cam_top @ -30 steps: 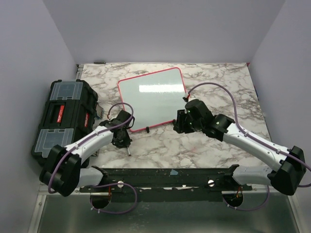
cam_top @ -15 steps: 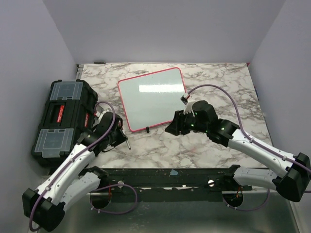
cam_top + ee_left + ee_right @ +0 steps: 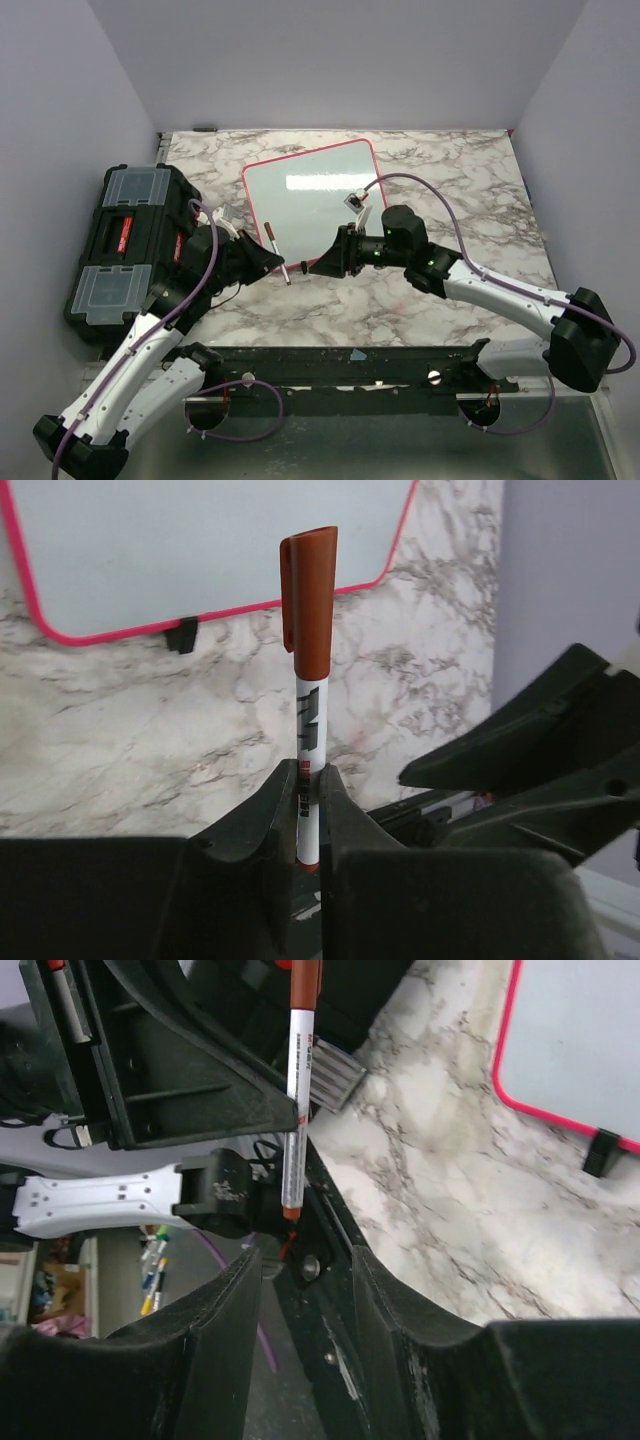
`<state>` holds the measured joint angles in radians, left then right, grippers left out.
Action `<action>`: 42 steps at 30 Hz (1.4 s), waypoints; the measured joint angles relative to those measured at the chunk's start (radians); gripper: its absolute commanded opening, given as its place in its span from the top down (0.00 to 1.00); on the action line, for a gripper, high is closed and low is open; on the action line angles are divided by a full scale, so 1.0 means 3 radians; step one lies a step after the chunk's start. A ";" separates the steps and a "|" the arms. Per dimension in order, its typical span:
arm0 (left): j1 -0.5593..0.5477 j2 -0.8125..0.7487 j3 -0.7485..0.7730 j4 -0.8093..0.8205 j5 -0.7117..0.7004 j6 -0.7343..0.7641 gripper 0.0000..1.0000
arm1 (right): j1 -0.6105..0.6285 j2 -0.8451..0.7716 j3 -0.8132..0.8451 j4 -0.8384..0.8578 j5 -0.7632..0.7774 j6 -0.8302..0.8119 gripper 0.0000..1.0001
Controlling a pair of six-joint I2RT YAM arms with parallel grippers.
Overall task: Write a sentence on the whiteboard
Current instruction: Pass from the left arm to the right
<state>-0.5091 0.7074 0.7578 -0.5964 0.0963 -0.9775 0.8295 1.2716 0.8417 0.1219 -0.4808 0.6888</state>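
Observation:
Next, I grab the marker's tail end with my right gripper before my left gripper moves to its cap [image 3: 269, 231], because my left gripper is holding the marker by its tail half [image 3: 282, 267].
The whiteboard [image 3: 315, 200], glossy white with a thin pink frame, lies flat on the marble table; part of it shows in the left wrist view [image 3: 200, 540] and the right wrist view [image 3: 590, 1040]. My left gripper [image 3: 262, 258] [image 3: 308, 780] is shut on the tail half of a white marker [image 3: 277, 254] [image 3: 308, 700] with a red-brown cap on, held off the table in front of the board's near edge. My right gripper [image 3: 318, 267] [image 3: 305, 1270] is open, facing the marker [image 3: 300, 1090] from the right. It stands a short way off, with nothing between its fingers.
A black toolbox [image 3: 130, 240] with clear lid compartments stands at the table's left edge, close behind my left arm. A small black clip [image 3: 303, 266] [image 3: 182, 633] sits on the board's near edge. Bare marble [image 3: 450, 190] lies right of the board.
My left gripper has lifted and turned, bringing the marker up crosswise in front of the right gripper. The right gripper has moved left along the board's near edge toward the marker.

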 measured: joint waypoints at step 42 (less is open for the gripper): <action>-0.0034 -0.0458 0.0397 0.0512 0.0203 0.0556 0.14 | 0.0053 0.0306 0.0479 -0.0128 0.0034 -0.0126 0.99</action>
<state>-0.5194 0.5701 0.8768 -0.4427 0.1574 -0.8108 0.8455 1.3636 0.9855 0.0834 -0.4706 0.6510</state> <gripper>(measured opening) 0.856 0.039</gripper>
